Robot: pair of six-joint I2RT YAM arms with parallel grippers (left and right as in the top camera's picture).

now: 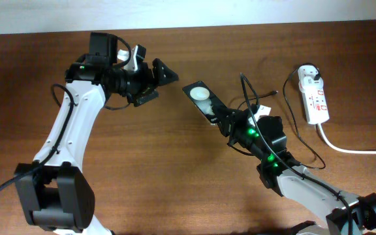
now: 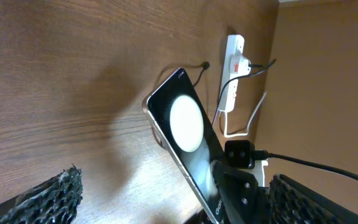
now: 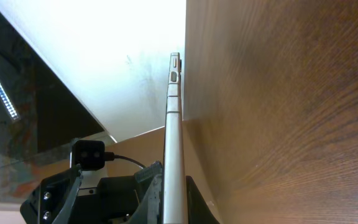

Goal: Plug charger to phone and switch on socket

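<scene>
Next, I take the phone's top end [image 1: 192, 87] with my left gripper, because my right gripper is holding the phone's lower end [image 1: 213, 117], where the charger goes. That will free my right gripper for the charger cable.
The black phone [image 1: 201, 98] with a white round blob on its face is held slanted above the table's middle. My right gripper [image 1: 222, 121] is shut on its lower end. The right wrist view shows the phone edge-on [image 3: 174, 118] clamped between my fingers [image 3: 174, 196]. My left gripper [image 1: 156, 77] is open and empty, just left of the phone's top end. In the left wrist view the phone [image 2: 182, 121] lies ahead between my open fingers [image 2: 179, 183]. The white socket [image 1: 314, 96] sits at the far right [image 2: 231, 74]. The thin black charger cable [image 1: 264, 98] loops between socket and phone; its tip [image 2: 205, 64] lies loose.
A white adapter [image 1: 309, 76] is plugged into the socket's top end. The thick white cord [image 1: 344, 147] runs from the socket off to the right edge. The right arm's own black cables [image 1: 305, 156] curl near its wrist. A white wall borders the table's far edge.
</scene>
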